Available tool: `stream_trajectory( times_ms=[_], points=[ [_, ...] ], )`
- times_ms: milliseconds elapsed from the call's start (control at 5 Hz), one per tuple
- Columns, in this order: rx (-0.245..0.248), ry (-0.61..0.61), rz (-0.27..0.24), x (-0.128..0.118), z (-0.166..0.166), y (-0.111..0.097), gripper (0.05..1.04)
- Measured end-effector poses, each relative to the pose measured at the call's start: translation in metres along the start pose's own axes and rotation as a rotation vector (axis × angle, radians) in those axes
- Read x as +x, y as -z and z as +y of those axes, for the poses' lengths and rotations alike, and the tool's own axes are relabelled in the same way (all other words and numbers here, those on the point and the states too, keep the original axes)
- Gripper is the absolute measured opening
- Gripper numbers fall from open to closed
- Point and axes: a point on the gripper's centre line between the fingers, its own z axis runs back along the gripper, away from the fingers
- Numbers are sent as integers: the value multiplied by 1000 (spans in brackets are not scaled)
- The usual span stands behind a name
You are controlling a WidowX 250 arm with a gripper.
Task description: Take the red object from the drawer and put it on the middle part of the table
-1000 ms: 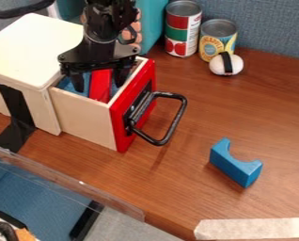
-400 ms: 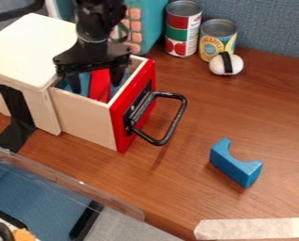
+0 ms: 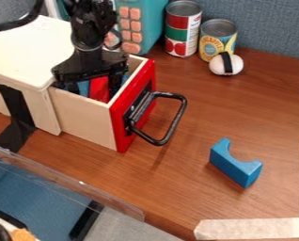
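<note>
I expect the blue material to stay behind when I lift the red object, since the blue material reaches the drawer's side beside the red object.
The black gripper (image 3: 93, 88) hangs down into the pulled-out drawer (image 3: 83, 117) at the upper left. Its fingers are apart, one on each side of the red object (image 3: 99, 89). Whether they touch it cannot be told. The gripper's body covers the red object's upper end, and the drawer wall hides its lower part. Blue material lies beside it in the drawer. The tabletop (image 3: 208, 110) spreads to the right of the drawer.
The drawer's black handle (image 3: 175, 123) juts out over the table. A blue arched block (image 3: 235, 164) lies at the lower right. Two cans (image 3: 182, 29) and a white ball with a black band (image 3: 226, 64) stand at the back, near a teal object (image 3: 149, 26).
The gripper has moved slightly left and lower into the drawer, around the red object. The red object and the drawer stay where they were.
</note>
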Motion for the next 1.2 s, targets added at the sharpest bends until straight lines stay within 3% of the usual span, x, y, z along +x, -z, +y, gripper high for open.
stream_trajectory(
  times_ms=[200, 400, 600, 1000, 1200],
  points=[
    [-14, -14, -1, 1, -1, 1, 663],
    [-17, -14, 0, 0, -1, 0, 531],
    [-34, -13, -27, 2, 2, -14, 528],
    [-121, 11, -128, 8, 0, -61, 511],
    [-142, 42, -112, 4, -4, -64, 511]
  ],
)
